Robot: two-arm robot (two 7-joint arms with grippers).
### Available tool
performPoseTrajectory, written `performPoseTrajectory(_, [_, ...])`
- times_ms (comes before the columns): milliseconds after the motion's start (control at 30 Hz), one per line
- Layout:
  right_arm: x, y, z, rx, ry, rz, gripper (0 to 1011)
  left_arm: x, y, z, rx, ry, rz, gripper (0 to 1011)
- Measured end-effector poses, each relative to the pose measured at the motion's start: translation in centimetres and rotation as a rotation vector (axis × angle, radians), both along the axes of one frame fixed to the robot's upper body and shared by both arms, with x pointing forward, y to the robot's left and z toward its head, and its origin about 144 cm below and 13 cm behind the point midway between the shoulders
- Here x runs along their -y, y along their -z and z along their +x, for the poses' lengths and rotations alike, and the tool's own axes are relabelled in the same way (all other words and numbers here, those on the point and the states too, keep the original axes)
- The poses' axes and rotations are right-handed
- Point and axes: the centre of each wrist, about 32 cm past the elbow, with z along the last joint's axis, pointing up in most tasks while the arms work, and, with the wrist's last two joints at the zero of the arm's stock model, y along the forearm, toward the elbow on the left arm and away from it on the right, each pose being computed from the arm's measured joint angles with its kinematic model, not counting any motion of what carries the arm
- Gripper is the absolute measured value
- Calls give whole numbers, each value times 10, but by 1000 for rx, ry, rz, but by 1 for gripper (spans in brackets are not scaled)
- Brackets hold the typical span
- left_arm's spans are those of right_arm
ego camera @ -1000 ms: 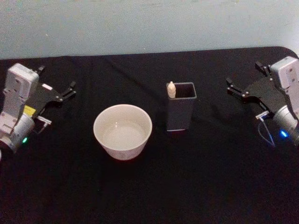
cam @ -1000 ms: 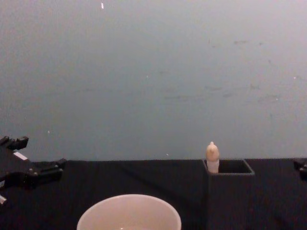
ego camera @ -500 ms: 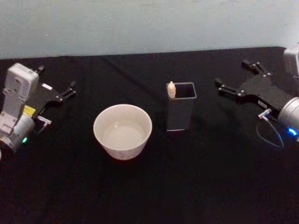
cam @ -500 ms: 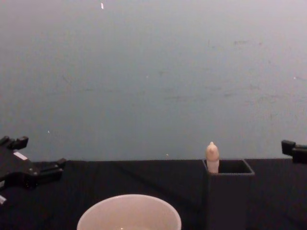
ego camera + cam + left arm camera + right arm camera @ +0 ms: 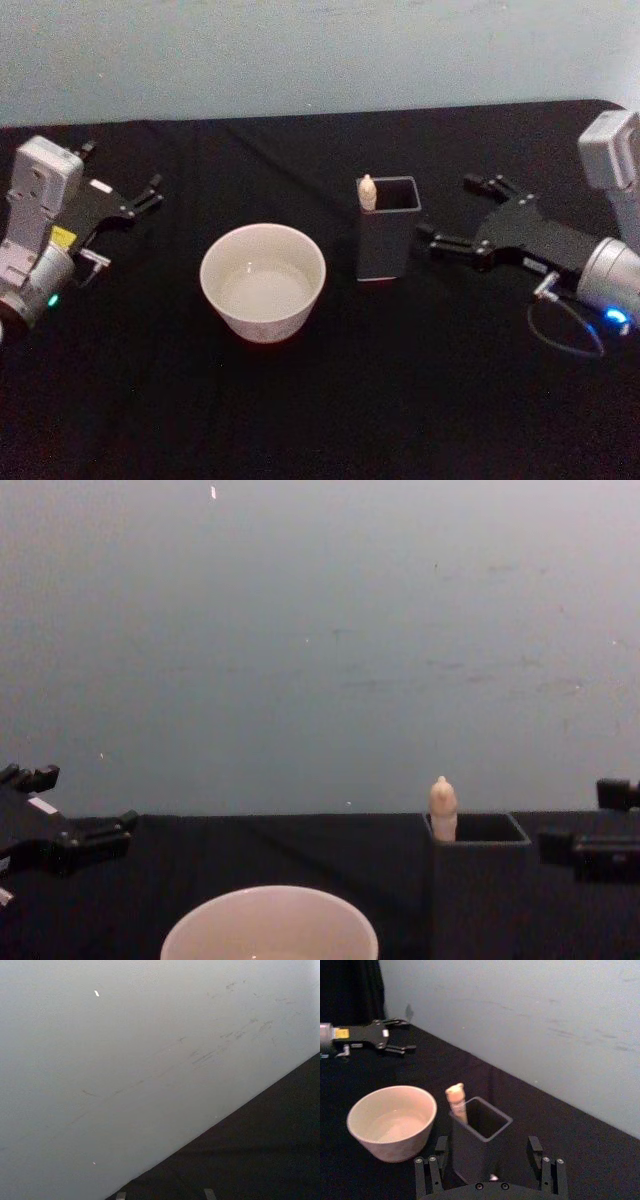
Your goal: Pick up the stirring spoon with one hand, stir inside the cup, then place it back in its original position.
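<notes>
My gripper will lift the stirring spoon (image 5: 443,810), and the spoon will slip out freely and leave the holder upright, because a wide gap (image 5: 487,828) shows beside the spoon's handle.
The stirring spoon's pale wooden handle (image 5: 367,192) (image 5: 456,1098) (image 5: 442,805) sticks up from the near left corner of the dark grey square holder (image 5: 387,238) (image 5: 479,1141) (image 5: 480,885); its shaft and bowl are hidden inside. The cream-white bowl (image 5: 262,282) (image 5: 392,1122) (image 5: 268,926) stands to the holder's left. My right gripper (image 5: 447,212) (image 5: 487,1176) (image 5: 572,818) hangs open just right of the holder, its jaws pointing at it and holding nothing. My left gripper (image 5: 120,172) (image 5: 408,1035) (image 5: 88,800) rests open at the table's left side.
A black cloth covers the table (image 5: 330,400), which ends at a pale blue-grey wall (image 5: 320,50) behind. Bare cloth lies in front of the bowl and holder and between the bowl and the left arm.
My right gripper has swung left from the table's right edge to just beside the holder. The left arm, bowl, holder and spoon have not moved.
</notes>
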Motion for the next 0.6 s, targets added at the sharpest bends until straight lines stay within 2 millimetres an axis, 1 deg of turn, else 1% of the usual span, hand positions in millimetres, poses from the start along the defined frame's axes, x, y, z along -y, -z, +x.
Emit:
performPoseTrajectory(333, [-20,5,-1,-9,-29,10,1002,0,0,0,0,0,0,1001])
performPoseTrajectory(600, [-38,3,6,-28,-45,-6,1002,0,0,0,0,0,0,1001])
